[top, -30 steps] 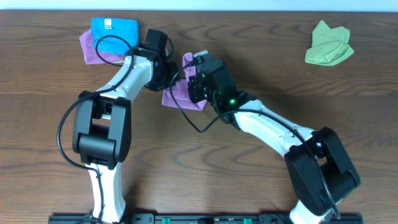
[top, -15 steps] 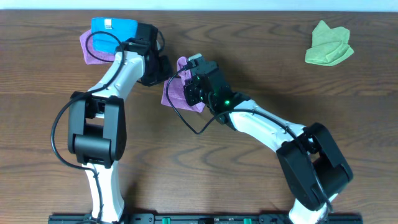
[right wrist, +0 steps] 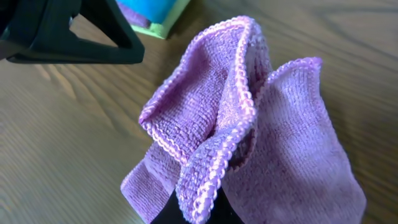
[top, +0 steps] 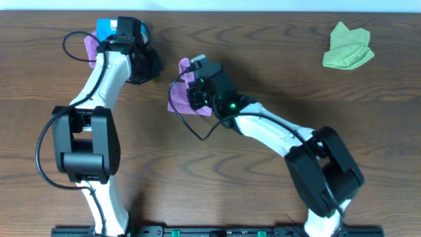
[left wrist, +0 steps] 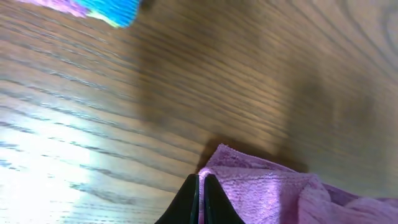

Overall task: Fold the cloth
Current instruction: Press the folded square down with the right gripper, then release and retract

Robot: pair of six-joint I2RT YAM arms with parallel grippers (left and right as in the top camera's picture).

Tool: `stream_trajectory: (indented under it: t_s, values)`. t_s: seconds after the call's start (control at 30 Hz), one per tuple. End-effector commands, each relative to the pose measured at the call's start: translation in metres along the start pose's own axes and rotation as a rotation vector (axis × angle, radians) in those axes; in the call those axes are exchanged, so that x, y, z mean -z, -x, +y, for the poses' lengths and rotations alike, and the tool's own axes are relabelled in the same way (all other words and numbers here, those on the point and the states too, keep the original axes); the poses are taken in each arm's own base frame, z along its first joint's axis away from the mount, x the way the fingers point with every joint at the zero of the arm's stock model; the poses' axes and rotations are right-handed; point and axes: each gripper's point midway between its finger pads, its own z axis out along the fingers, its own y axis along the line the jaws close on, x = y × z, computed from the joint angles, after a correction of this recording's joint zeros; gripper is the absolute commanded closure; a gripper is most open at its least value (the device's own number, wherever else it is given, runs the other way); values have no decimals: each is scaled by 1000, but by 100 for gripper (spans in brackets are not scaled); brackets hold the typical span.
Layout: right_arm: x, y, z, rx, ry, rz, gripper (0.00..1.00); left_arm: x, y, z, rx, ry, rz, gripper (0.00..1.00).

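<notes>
My right gripper should now bring the purple cloth's stitched edge (right wrist: 219, 160), which it still holds up in a bunched flap, down so that the cloth lies folded, and let go.
A purple cloth (top: 179, 99) lies crumpled on the wooden table left of centre. My right gripper (top: 192, 92) is shut on its upper right part; in the right wrist view the cloth's stitched edges (right wrist: 249, 124) bunch up over the jaws (right wrist: 198, 214). My left gripper (top: 150, 67) is shut and empty, up and to the left of the cloth, apart from it. In the left wrist view its closed tips (left wrist: 200, 186) point at the cloth's corner (left wrist: 267, 193). The black left gripper also shows in the right wrist view (right wrist: 74, 37).
A folded blue cloth (top: 112, 27) lies on another purple cloth (top: 91, 51) at the far left, under the left arm. A crumpled green cloth (top: 347, 46) lies at the far right. The blue cloth's edge shows in the left wrist view (left wrist: 115, 9).
My left gripper has moved left, away from the purple cloth, toward the blue cloth. My right gripper has shifted the purple cloth slightly left.
</notes>
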Motion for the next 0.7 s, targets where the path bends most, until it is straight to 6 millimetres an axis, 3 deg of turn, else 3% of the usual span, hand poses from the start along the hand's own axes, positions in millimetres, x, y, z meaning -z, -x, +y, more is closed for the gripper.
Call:
stream_trajectory:
  t_s: [0.0,0.53,0.67]
  values:
    - [-13,-1,9,26,13,20,99,22,14,-2,-17,-11,-52,94]
    - [-24,-23,35,84,48,67,99,48,31,10,12,-15,-110,94]
    - [-24,-26,39,90,53,76,80,51,31,10,13,-16,-113,94]
